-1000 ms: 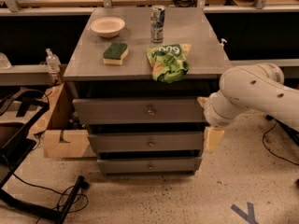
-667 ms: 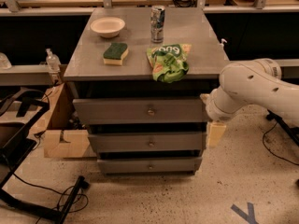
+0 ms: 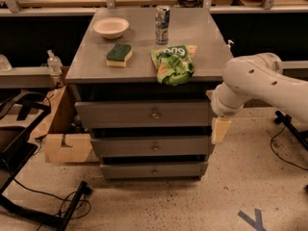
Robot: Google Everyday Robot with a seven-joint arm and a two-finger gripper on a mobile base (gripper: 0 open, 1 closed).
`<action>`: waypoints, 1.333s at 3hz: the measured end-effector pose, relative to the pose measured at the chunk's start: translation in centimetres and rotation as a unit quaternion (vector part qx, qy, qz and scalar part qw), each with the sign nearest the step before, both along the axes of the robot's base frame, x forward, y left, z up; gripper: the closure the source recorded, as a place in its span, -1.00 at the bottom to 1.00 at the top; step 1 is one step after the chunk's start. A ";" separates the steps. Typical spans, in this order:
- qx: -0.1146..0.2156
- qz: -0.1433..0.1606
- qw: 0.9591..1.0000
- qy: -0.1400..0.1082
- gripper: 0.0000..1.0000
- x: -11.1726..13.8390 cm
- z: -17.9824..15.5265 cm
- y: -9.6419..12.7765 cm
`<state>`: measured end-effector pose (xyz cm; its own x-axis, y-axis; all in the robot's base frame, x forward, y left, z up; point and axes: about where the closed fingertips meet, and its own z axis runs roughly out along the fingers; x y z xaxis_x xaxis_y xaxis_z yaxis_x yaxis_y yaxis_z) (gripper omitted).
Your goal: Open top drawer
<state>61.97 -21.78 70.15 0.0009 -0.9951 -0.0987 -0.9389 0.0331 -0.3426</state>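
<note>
My gripper should, as it hangs close beside the top drawer's side edge point(image 3: 209, 114) with the way open, go on moving toward that edge before my fingers close there.
The top drawer point(image 3: 130, 114) is the widest of three grey drawers under the grey cabinet top point(image 3: 86, 61). Its small round metal knob point(image 3: 155, 114) sits at the centre of the front. The front stands flush with the cabinet and looks closed. My gripper point(image 3: 220, 130) hangs from the white arm point(image 3: 255, 83) at the cabinet's right front corner. It points down, level with the gap between the top drawer and the mid drawer point(image 3: 125, 147), well to the right of the knob. It holds nothing that I can see.
On the cabinet top are a white bowl point(image 3: 110, 27), a green-and-yellow sponge point(image 3: 119, 55), a drink can point(image 3: 162, 18) and a green chip bag point(image 3: 174, 64) at the front edge. The narrowest drawer point(image 3: 154, 170) is lowest. A cardboard box point(image 3: 62, 138) and black cables point(image 3: 53, 196) lie on the left.
The arm and gripper have moved a little toward the back beside the cabinet's right corner. The drawers and the things on top have not moved.
</note>
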 end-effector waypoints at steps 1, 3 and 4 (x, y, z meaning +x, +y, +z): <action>-0.003 -0.004 1.000 0.003 -1.00 1.3 -0.4 -0.3; -0.014 -0.014 1.000 0.023 -1.00 3.5 -2.0 -0.6; -0.015 -0.013 0.999 0.031 -0.94 4.2 -2.8 -0.4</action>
